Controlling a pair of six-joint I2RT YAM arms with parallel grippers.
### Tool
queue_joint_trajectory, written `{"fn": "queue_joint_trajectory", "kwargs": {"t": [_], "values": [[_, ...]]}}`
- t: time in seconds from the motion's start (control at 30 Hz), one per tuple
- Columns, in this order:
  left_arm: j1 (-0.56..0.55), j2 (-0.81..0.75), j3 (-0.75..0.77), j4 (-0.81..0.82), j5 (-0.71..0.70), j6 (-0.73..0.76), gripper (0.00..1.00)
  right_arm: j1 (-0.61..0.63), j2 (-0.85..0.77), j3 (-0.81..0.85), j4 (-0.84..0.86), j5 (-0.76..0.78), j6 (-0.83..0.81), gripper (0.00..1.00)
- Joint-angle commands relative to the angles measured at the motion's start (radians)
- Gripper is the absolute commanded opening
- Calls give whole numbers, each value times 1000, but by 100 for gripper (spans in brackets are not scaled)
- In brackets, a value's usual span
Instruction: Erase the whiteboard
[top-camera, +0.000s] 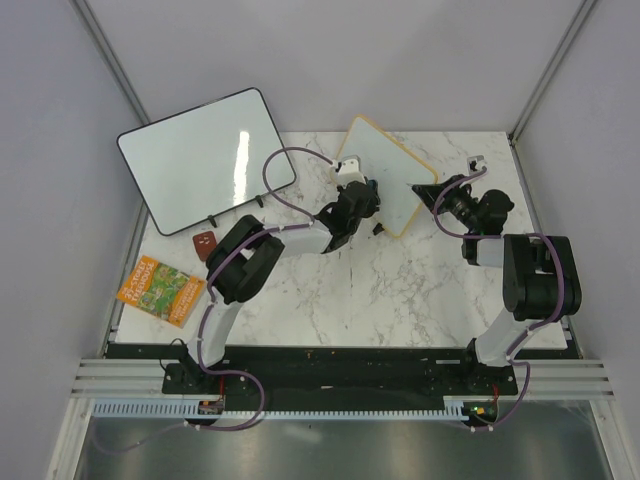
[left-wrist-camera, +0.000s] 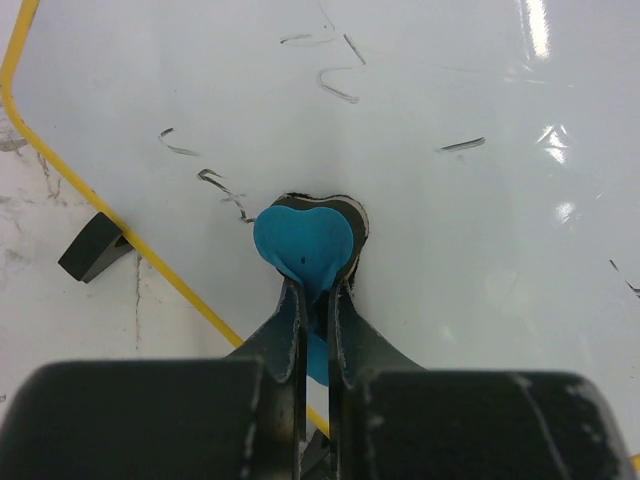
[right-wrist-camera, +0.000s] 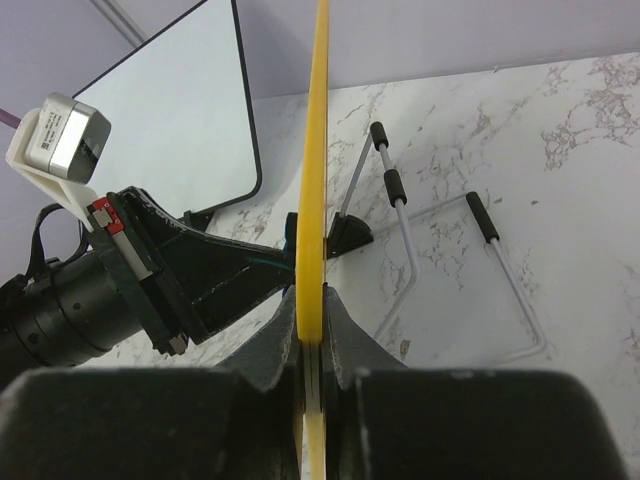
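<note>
The blue eraser pad sits close to the whiteboard's lower frame edge (left-wrist-camera: 190, 296) and dark strokes show above it, so the robot's left gripper should sweep back upward across the strokes (left-wrist-camera: 218, 185).
The small whiteboard (top-camera: 385, 172) with a tan-yellow frame stands tilted at the table's back middle. In the left wrist view its white face (left-wrist-camera: 440, 90) carries several short dark pen strokes. My left gripper (left-wrist-camera: 316, 285) is shut on a blue eraser pad (left-wrist-camera: 303, 240) and presses it flat on the board's face, near the lower left frame edge. My right gripper (right-wrist-camera: 313, 330) is shut on the board's yellow frame edge (right-wrist-camera: 318, 150) and holds the board at its right side (top-camera: 432, 190). A black foot (left-wrist-camera: 95, 246) of the board rests on the marble.
A larger black-framed whiteboard (top-camera: 205, 160) leans at the back left. A small brown object (top-camera: 205, 242) and a colourful booklet (top-camera: 160, 290) lie at the left. A wire stand (right-wrist-camera: 440, 260) with black sleeves lies on the marble behind the board.
</note>
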Motion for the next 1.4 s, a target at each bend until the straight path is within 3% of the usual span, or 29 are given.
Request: {"fn": "queue_joint_trajectory", "kwargs": {"t": [0.0,0.27,0.43,0.73,0.9,1.37], "values": [[-12,12,52,29,127,8,2,25,-14,25,43,-122,46,0],[-128,17,68,28,142,74,2,25,-15,25,40,-123,46,0],[-185,19,103,-53,147,147,2,25,-15,27,39,-123,48,0],[-210,-3,89,-93,103,175,2,25,-15,25,42,-125,49,0],[-170,-10,102,-132,58,96,2,25,-15,27,39,-125,46,0],[59,-58,69,-116,225,4,2,25,-15,30,28,-126,38,0]]}}
